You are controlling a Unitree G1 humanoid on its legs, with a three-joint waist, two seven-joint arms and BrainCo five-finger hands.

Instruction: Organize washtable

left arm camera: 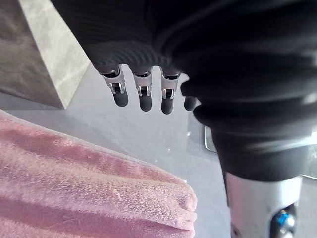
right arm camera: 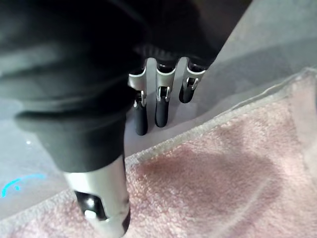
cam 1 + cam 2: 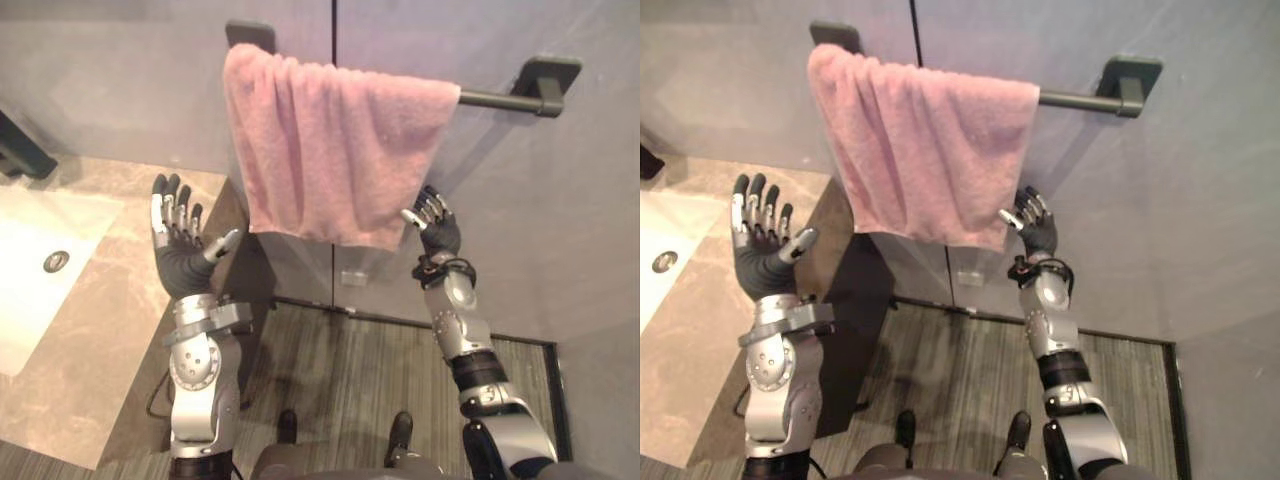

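Note:
My gripper will make the pink towel [image 3: 345, 160] bunch up into creases when it pulls the towel's edge, but the towel will stay draped, because loose folds [image 3: 292, 135] hang over the dark bar.
A pink towel [image 3: 320, 150] hangs folded over a dark rail [image 3: 500, 98] on the grey wall. My left hand [image 3: 180, 245] is raised, palm facing inward and open, a little left of the towel's lower left corner and apart from it. My right hand [image 3: 435, 225] is open by the towel's lower right corner, its fingertips close to the hem. In the right wrist view the straight fingers [image 2: 161, 101] point at the wall just past the towel [image 2: 223, 168] edge. The left wrist view shows straight fingers [image 1: 143, 94] above the towel [image 1: 89, 193].
A marble-patterned washtable [image 3: 100, 330] with a white sink [image 3: 40, 270] and its drain [image 3: 56, 261] lies at the left. A dark fitting [image 3: 25, 150] sits at the far left. Wood-look floor [image 3: 350, 370] lies below. The rail's right bracket [image 3: 545, 80] juts from the wall.

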